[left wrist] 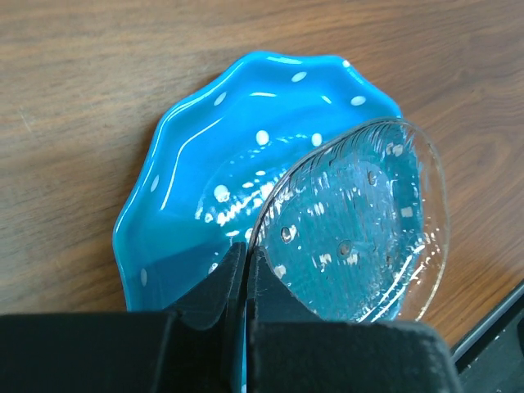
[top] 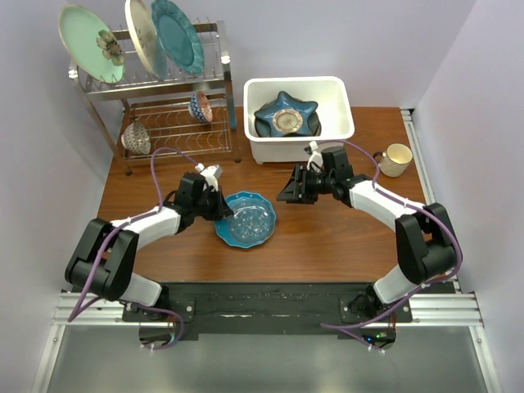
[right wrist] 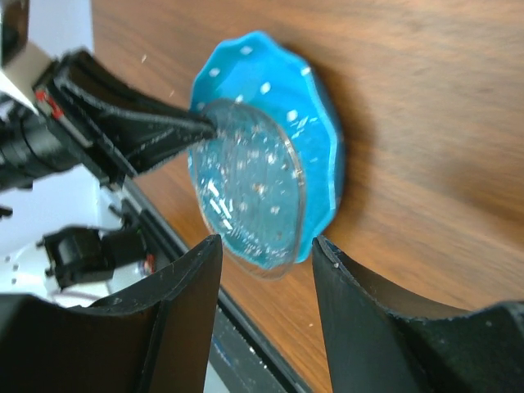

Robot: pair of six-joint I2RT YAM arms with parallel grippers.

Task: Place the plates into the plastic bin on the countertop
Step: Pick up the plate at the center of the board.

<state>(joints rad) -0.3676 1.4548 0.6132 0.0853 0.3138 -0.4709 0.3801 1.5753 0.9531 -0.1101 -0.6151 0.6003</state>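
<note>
My left gripper is holding the clear plate tilted [top: 251, 221] off the blue plate. My right gripper should grab the clear plate by its opposite rim [top: 273, 219] and move it into the bin.
A blue scalloped white-dotted plate [top: 260, 233] [left wrist: 205, 155] [right wrist: 318, 135] lies on the countertop [top: 327, 237] between the arms. A clear glass plate [top: 248, 218] [left wrist: 360, 237] [right wrist: 250, 192] sits in it, tilted up off the blue one. My left gripper [top: 223, 209] [left wrist: 246, 247] is shut on the clear plate's rim. My right gripper [top: 286, 190] [right wrist: 266, 240] hangs open to the right of both plates, touching neither. The white plastic bin [top: 299, 149] at the back holds a dark-blue star-shaped plate [top: 285, 115].
A chrome wire rack [top: 164, 86] at the back left holds a mint flower plate [top: 90, 45], a cream plate [top: 141, 37] and a teal plate [top: 176, 34], with two patterned bowls [top: 201, 106] on its lower shelf. A mug [top: 395, 160] stands right of the bin.
</note>
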